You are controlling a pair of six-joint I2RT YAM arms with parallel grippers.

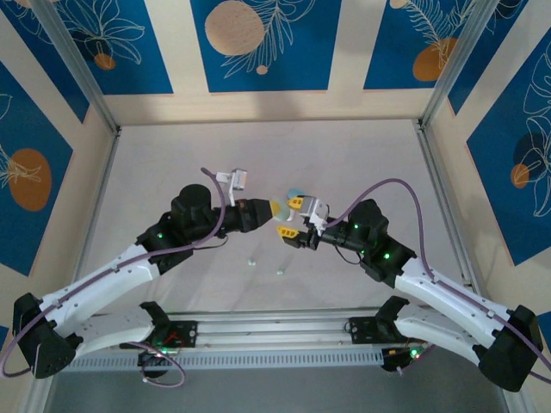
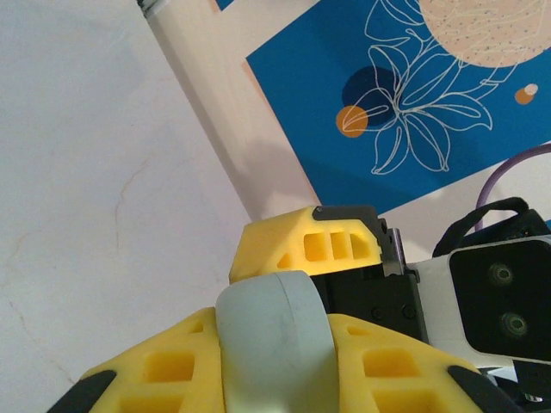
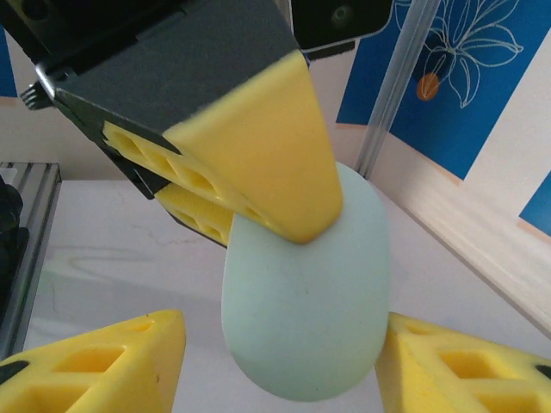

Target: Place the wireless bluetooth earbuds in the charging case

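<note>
I should hold the case with my right gripper while my left gripper takes hold of the base's sides, because my left gripper is clamping the charging case's lid and base together.
Above the middle of the table my left gripper is shut on a pale green charging case, a smooth pebble shape. In the left wrist view the case is wedged between that gripper's yellow fingers. My right gripper faces it from the right. In the right wrist view its fingers stand open on either side of the case; the left one is clear of it, the right one close against its edge. Two tiny pale earbuds lie on the table nearer the arm bases.
The white table is fenced by metal posts and blue floral panels. A finger of the right gripper sits just beyond the case in the left wrist view. Purple cables loop over both arms.
</note>
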